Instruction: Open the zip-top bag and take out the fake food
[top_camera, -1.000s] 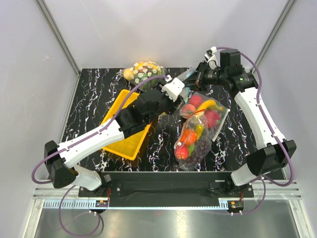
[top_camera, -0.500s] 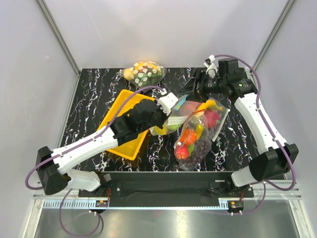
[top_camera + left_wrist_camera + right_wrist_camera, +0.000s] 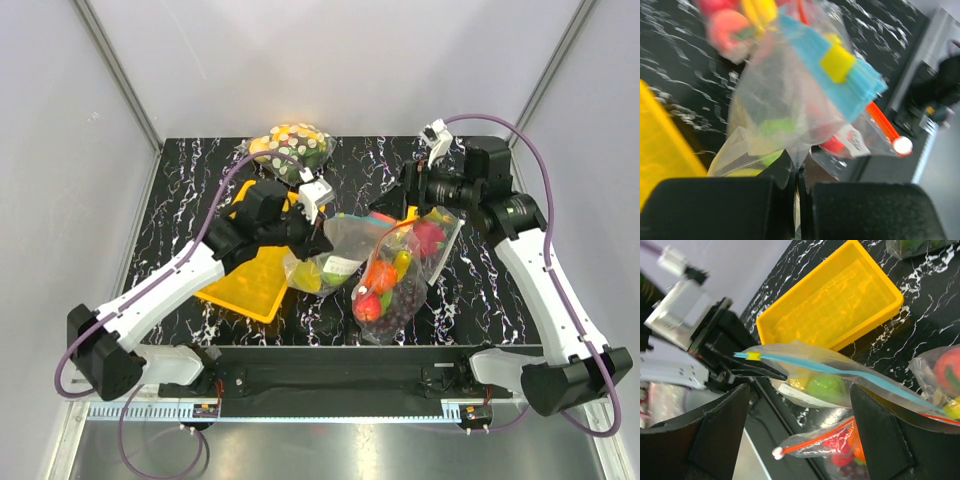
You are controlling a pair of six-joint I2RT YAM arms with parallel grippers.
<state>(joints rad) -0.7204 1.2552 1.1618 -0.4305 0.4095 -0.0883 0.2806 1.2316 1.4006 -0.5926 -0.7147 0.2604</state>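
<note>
I should hold the yellow slider (image 3: pixel 837 63) with my right gripper while my left gripper takes the zip strip's end, because my left gripper is pinching clear plastic (image 3: pixel 799 142) below the blue zip strip.
The zip-top bag (image 3: pixel 345 245) hangs lifted between the arms, its blue zip strip (image 3: pixel 840 371) with a yellow slider (image 3: pixel 837 62) stretched sideways. My left gripper (image 3: pixel 318 232) is shut on a pinch of the bag's clear plastic (image 3: pixel 798 159) below the strip. Fake food shows through the plastic: a green ball (image 3: pixel 827 386), a yellow-green piece (image 3: pixel 305 277) and a blurred red fruit (image 3: pixel 832 145). My right gripper (image 3: pixel 408 192) stands open to the bag's right, and the right wrist view shows its fingers (image 3: pixel 720 425) wide apart with nothing between them.
A larger clear bag (image 3: pixel 400 270) of red and orange fruit and grapes, with a red zip (image 3: pixel 825 440), lies right of centre. A yellow tray (image 3: pixel 245 285) sits under the left arm. A white-dotted bag (image 3: pixel 290 145) lies at the back.
My left gripper shut on the zip-top bag and drew it left and toward the near edge. The right gripper let go, opened wide and backed off to the right.
</note>
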